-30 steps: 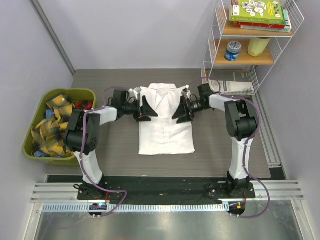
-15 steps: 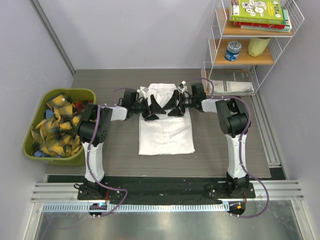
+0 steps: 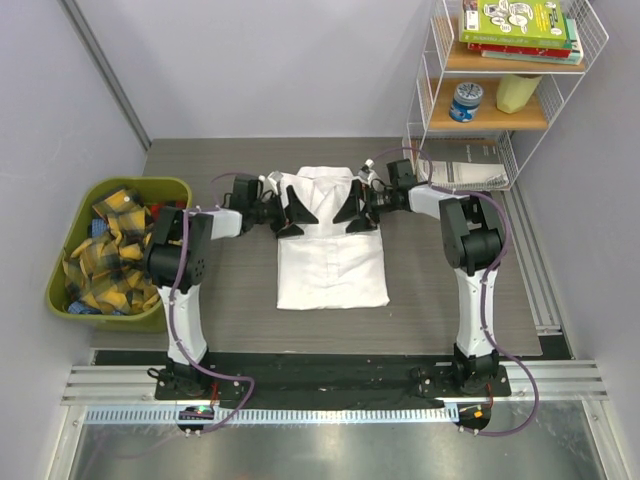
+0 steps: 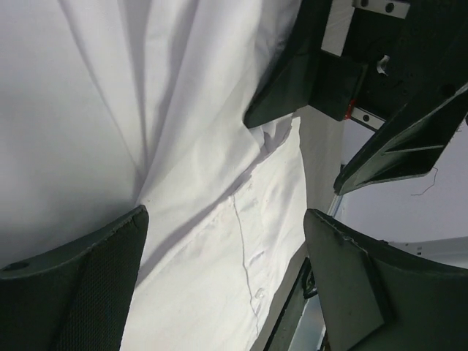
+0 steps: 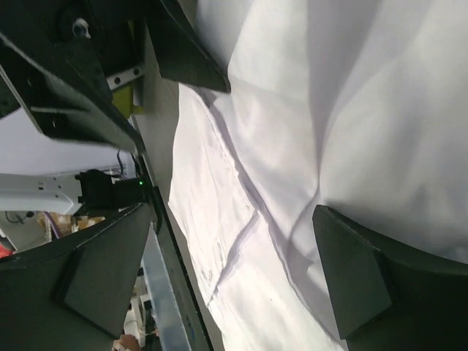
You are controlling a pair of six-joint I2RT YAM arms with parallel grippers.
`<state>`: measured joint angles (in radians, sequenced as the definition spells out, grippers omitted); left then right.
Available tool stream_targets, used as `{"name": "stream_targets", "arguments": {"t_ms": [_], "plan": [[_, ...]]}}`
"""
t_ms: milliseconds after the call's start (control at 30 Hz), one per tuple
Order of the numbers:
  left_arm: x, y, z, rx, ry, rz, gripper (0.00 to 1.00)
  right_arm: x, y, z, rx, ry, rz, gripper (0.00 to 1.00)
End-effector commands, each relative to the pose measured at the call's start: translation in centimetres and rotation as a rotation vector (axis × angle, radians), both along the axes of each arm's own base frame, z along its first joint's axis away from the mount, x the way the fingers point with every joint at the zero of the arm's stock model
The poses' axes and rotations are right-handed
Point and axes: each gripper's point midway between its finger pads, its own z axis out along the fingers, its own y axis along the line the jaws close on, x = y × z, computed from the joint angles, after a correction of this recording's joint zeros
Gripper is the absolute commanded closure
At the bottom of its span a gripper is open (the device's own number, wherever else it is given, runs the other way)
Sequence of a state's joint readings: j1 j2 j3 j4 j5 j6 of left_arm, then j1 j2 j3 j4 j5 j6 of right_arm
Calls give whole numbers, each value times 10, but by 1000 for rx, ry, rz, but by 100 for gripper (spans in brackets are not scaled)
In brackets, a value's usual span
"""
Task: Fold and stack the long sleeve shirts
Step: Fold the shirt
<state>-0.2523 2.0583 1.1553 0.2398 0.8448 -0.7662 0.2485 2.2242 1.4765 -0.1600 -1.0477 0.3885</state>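
Note:
The shirt's collar end (image 3: 326,173) lies far back beyond my grippers, so next I slide the shirt toward the near table edge (image 3: 333,335) before my right gripper takes the collar end.
A folded white long sleeve shirt (image 3: 332,262) lies flat mid-table, collar at the far end. My left gripper (image 3: 292,212) hovers open over its left shoulder, and my right gripper (image 3: 356,207) hovers open over its right shoulder, the two facing each other. In the left wrist view the shirt (image 4: 175,139) and its button placket fill the space between the spread fingers of the left gripper (image 4: 227,281), with nothing pinched. In the right wrist view the right gripper (image 5: 234,289) stands wide over the shirt (image 5: 329,110) and its layered folded edges.
A green bin (image 3: 62,290) of yellow-and-black plaid cloths sits at the left table edge. A white wire shelf (image 3: 425,95) with books and a can stands at the back right, with papers (image 3: 472,175) on its lowest level.
Both grippers came together over the shirt's upper part, then drew slightly apart toward the collar end. Their jaws stayed open and the shirt has not moved.

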Motion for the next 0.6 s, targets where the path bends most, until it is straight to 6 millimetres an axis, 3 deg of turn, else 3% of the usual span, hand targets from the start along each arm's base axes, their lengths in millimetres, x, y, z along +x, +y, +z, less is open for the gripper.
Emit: {"name": "stream_targets", "arguments": {"t_ms": [0,200,300,333,367,433,467,500,567], "plan": [[-3,19,6,56,-27,19,13,-18,-15,25,-41,-72,51,0],[4,38,3,83,-16,66,14,-15,-41,-19,-152,-44,61,0],[6,40,13,88,-46,61,15,-12,-49,-21,-165,-35,62,0],[8,42,18,85,-62,61,15,-11,-50,-16,-165,-44,63,0],[11,42,36,74,-113,51,15,-11,-48,-6,-152,-55,70,0],[7,44,56,96,-202,2,14,-8,-46,25,-128,-118,69,0],[8,45,84,120,-304,-11,13,-6,-45,39,-118,-146,67,0],[-6,52,86,174,-278,-34,13,-6,-44,51,-112,-175,69,0],[-14,62,99,339,-469,-155,16,-9,-43,76,-108,-241,73,3]]}}
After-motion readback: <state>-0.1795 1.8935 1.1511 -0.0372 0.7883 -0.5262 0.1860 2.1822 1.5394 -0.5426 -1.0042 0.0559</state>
